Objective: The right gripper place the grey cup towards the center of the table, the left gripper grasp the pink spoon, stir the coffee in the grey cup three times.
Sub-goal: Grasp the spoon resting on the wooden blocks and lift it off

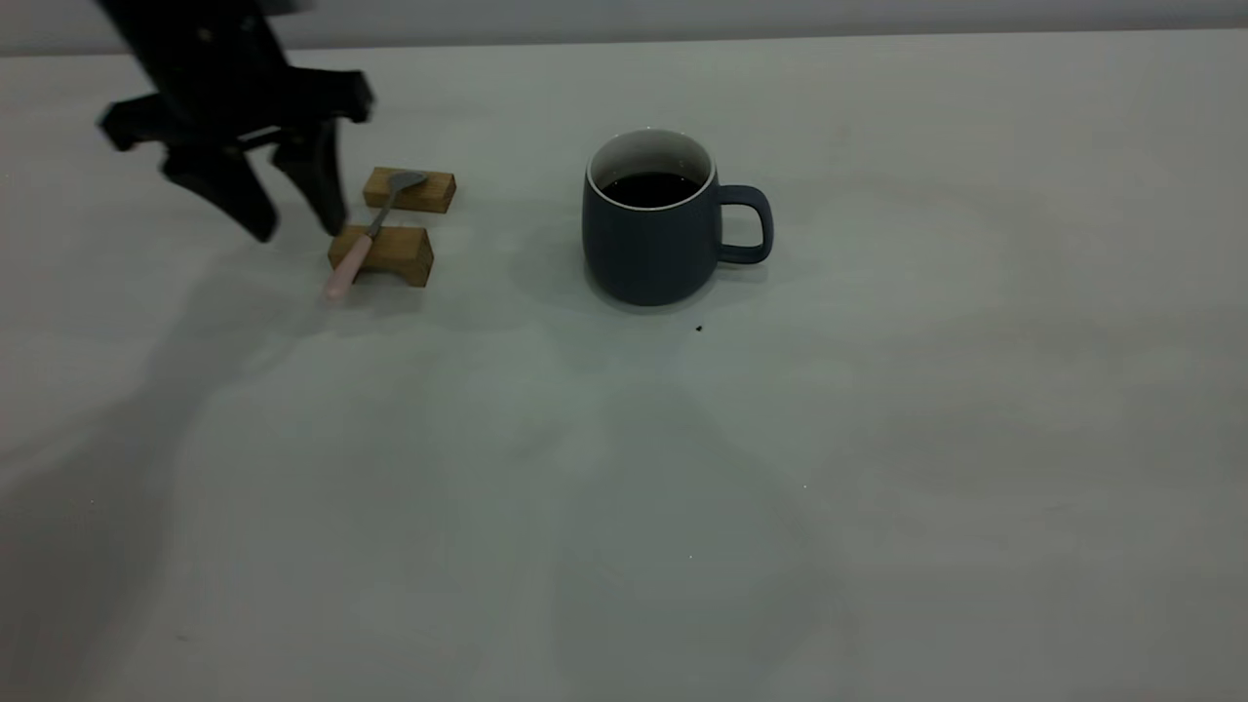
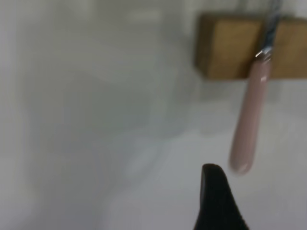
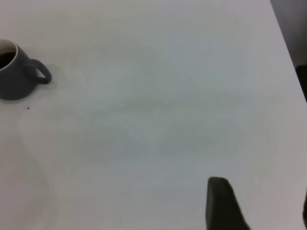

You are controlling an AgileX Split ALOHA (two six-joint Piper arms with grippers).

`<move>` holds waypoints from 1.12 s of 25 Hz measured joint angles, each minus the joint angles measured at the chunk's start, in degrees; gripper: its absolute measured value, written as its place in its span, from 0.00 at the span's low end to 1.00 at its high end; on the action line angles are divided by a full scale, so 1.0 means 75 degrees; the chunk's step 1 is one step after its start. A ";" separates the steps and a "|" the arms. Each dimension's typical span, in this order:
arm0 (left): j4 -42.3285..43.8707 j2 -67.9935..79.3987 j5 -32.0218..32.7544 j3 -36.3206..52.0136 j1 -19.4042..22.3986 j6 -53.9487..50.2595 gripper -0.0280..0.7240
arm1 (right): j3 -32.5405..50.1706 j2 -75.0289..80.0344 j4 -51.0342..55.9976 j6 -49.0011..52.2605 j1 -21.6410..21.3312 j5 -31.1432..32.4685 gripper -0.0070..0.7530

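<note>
The wooden blocks just have the pink spoon (image 1: 348,267) resting across their tops (image 1: 374,229). The spoon should come free at once and leave them in place when I lift it.
The grey cup (image 1: 648,249) stands upright near the middle of the table (image 1: 877,439), handle to the right, with dark coffee (image 1: 651,188) inside. To its left the pink spoon (image 1: 363,244) lies across two wooden blocks (image 1: 385,253), its pink handle overhanging the near block. My left gripper (image 1: 295,226) hangs open just left of the spoon, its fingertips close to the table and holding nothing. In the left wrist view one finger (image 2: 217,199) sits just short of the pink handle end (image 2: 249,120). My right gripper (image 3: 261,206) is open and empty, well away from the cup (image 3: 17,76).
The far block (image 1: 411,190) carries the spoon's bowl. A small dark speck (image 1: 698,329) lies in front of the cup. Bare table stretches to the front and right. The table's edge (image 3: 283,38) shows in the right wrist view.
</note>
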 joint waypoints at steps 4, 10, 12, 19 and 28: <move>0.0391 0.0402 0.0029 -0.0389 -0.0230 -0.0186 0.72 | 0.0000 0.0000 0.0000 0.0000 0.0000 0.0000 0.59; 0.1084 0.0525 0.0073 -0.0461 -0.0252 -0.0828 0.72 | 0.0000 0.0000 0.0000 0.0000 0.0000 0.0000 0.59; 0.1084 0.0605 -0.0022 -0.0486 -0.0261 -0.0861 0.72 | 0.0000 0.0000 0.0000 0.0000 0.0000 0.0000 0.59; 0.1085 0.0927 -0.0195 -0.0486 -0.0467 -0.0862 0.72 | 0.0000 0.0000 0.0000 0.0000 0.0000 0.0000 0.59; 0.1085 0.0933 -0.0531 -0.0486 -0.0483 -0.0862 0.66 | 0.0000 0.0000 0.0000 0.0000 0.0000 0.0000 0.59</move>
